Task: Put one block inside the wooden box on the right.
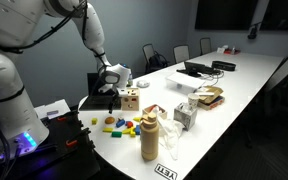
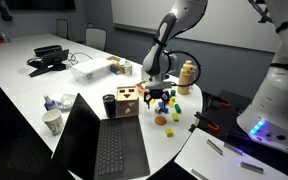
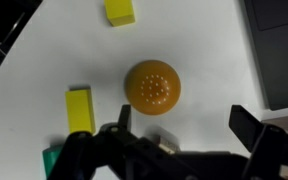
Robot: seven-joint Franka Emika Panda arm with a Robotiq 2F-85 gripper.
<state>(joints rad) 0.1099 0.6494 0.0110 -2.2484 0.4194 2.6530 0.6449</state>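
The small pale block [image 3: 165, 142] sits between the open fingers of the robot's gripper, away from the orange toy bun top [image 3: 152, 87], so the gripper should keep going down until its fingers are on both sides of that block.
The wooden box [image 1: 130, 99] is a small light-wood cube with dark shaped holes; it stands near the table's end and also shows in an exterior view [image 2: 127, 102]. Several coloured blocks [image 1: 116, 125] lie in front of it. My gripper [image 1: 106, 90] hangs over the table beside the box and the blocks [image 2: 169, 101]. In the wrist view the gripper [image 3: 184, 125] is open and empty. An orange toy bun top [image 3: 152, 87] lies just beyond the jaws. A yellow block [image 3: 79, 108] and a green block [image 3: 50, 160] lie to its left, another yellow block [image 3: 120, 10] farther off.
A tall tan bottle-shaped thing [image 1: 150, 135] stands near the blocks, also seen in an exterior view [image 2: 187, 72]. An open laptop [image 2: 99, 140] sits close to the box, its dark edge in the wrist view [image 3: 279, 50]. A cup [image 2: 52, 121] and other clutter [image 1: 199, 100] lie farther along the table.
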